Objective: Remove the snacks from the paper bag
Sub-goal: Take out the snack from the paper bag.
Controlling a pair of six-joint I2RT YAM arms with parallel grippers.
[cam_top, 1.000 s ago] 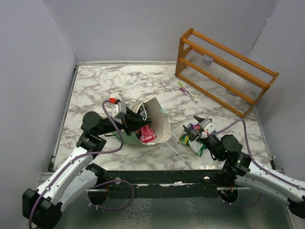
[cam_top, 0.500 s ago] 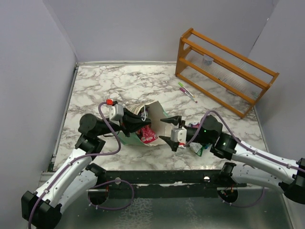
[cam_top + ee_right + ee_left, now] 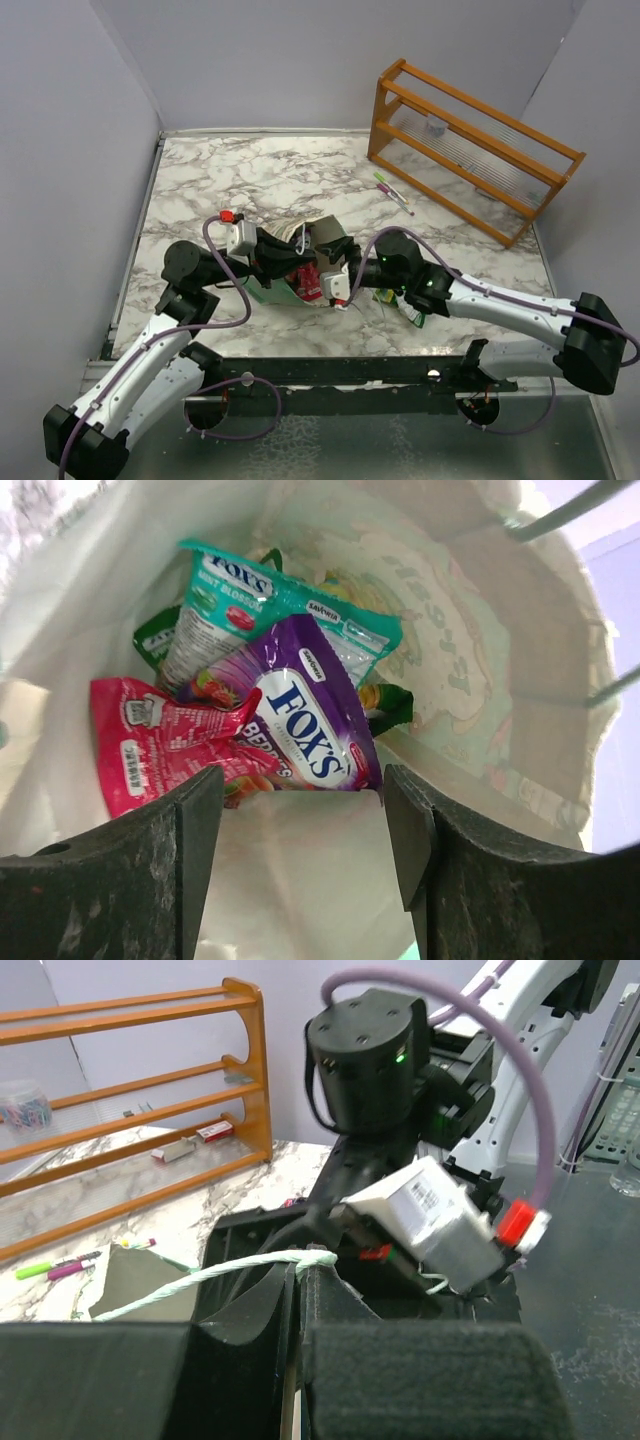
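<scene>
I expect the purple packet [image 3: 305, 708] to come free alone when I pull it out, because just the red packet's tip [image 3: 240, 715] overlaps it.
The paper bag [image 3: 259, 291] lies tipped on the marble, its mouth facing right. My left gripper [image 3: 288, 256] is shut on the bag's pale cord handle [image 3: 235, 1268] and holds the mouth open. My right gripper [image 3: 322, 266] is open and empty, reaching into the mouth. In the right wrist view the cream bag interior [image 3: 480, 630] holds a purple Fox's packet [image 3: 310, 715], a teal packet [image 3: 255, 600], a red packet [image 3: 160, 745] and green packets [image 3: 388, 705]. The open right gripper [image 3: 300, 820] is just short of the purple packet. A few packets [image 3: 411, 305] lie on the table to the right of the bag.
A wooden rack [image 3: 470, 150] stands at the back right, also seen in the left wrist view [image 3: 130, 1110]. A pink pen and a green pen [image 3: 393, 193] lie in front of it. The right arm's wrist [image 3: 370, 1060] is close in front of the left gripper. Grey walls enclose the table.
My right arm has swung left from the packets on the table to the bag mouth, its gripper entering open. My left gripper has kept hold of the handle.
</scene>
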